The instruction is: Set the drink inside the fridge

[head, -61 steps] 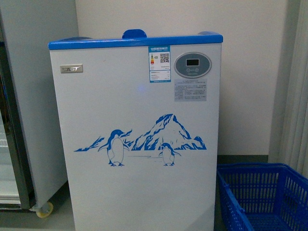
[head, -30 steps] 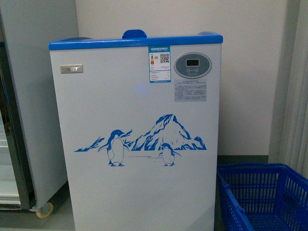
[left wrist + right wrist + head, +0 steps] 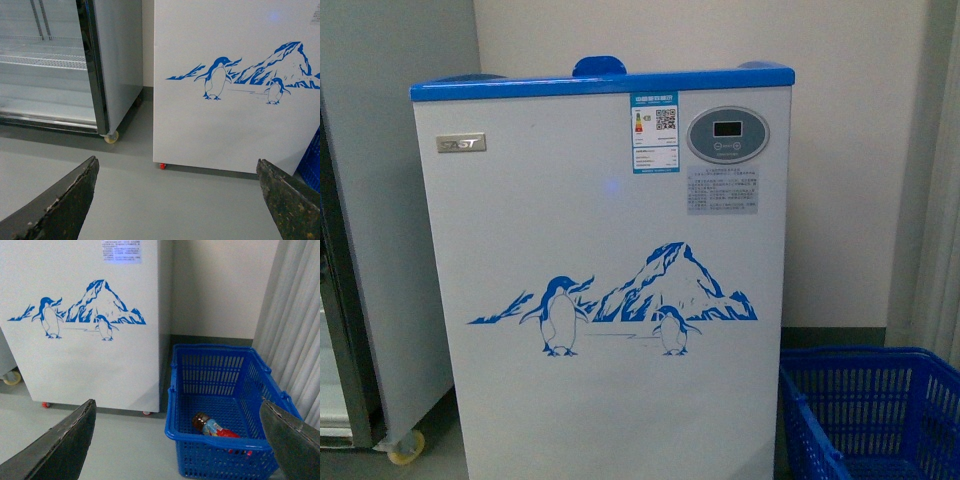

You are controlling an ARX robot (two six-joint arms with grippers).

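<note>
The fridge has the blue handle (image 3: 599, 66) on top, above its unbroken front (image 3: 565, 215), so the fridge's lid will slide back when the robot pushes the handle.
The fridge (image 3: 610, 300) is a white chest cooler with a blue rim and a penguin-and-mountain decal, standing straight ahead in the front view. Its front also shows in the left wrist view (image 3: 235, 135) and the right wrist view (image 3: 85, 370). The drink (image 3: 212, 427), a bottle of amber liquid with a blue-and-red label, lies on its side in the blue basket (image 3: 220, 352). My right gripper (image 3: 177, 402) hangs open above the floor, short of the basket. Low over the floor before the fridge, my left gripper (image 3: 176, 162) is open and empty.
A tall grey cabinet (image 3: 380, 250) with a glass door (image 3: 45, 60) stands on castors left of the fridge. The blue basket (image 3: 865, 400) sits on the floor right of the fridge. A pale curtain (image 3: 295, 315) hangs beside the basket.
The fridge looks slightly larger and shifted in the front view, so the camera has come a little closer. Neither arm shows in that view.
</note>
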